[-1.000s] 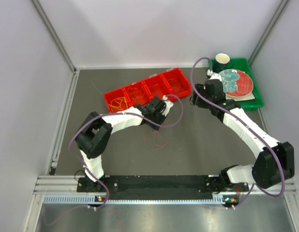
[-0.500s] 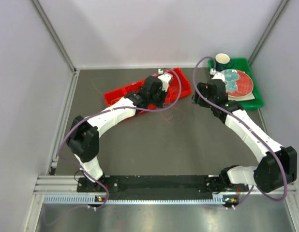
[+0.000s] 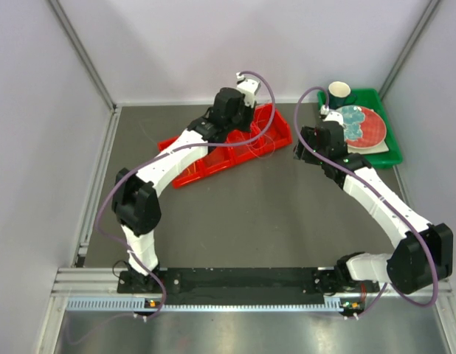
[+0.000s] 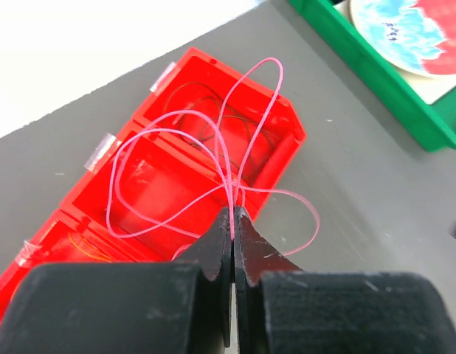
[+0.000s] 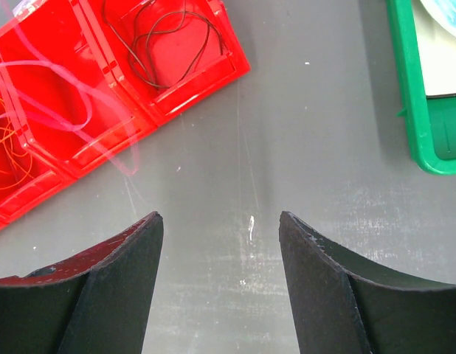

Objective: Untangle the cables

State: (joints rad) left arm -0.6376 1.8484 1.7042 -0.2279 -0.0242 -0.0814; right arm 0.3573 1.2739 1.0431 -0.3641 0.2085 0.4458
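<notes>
The pink cable (image 4: 226,151) hangs free and the compartment (image 4: 160,181) beside the black cable is empty, so the robot's left gripper should keep going down there until the loops are inside, then let go.
My left gripper (image 4: 233,214) is shut on a thin pinkish cable (image 4: 229,181) and holds it up over the red bin (image 4: 283,158). The cable's loops hang over the bin's compartments and past its edge. A black cable (image 4: 213,125) lies in the end compartment and a yellow-orange one (image 4: 88,247) in a nearer one. In the top view the left gripper (image 3: 229,127) is over the bin (image 3: 191,173). My right gripper (image 5: 220,221) is open and empty above bare table beside the bin. It sees the black cable (image 5: 169,37), the orange cable (image 5: 7,147) and the blurred pink cable (image 5: 66,96).
A green tray (image 3: 390,153) at the back right holds a red and blue plate (image 3: 361,125) and a dark cup (image 3: 339,92). The tray's edge shows in the right wrist view (image 5: 405,88). Grey walls close the table at the back and both sides.
My left arm has swung from the table's middle up and back to over the red bin, carrying the pink cable. The bin has stayed in place. The right arm has barely moved.
</notes>
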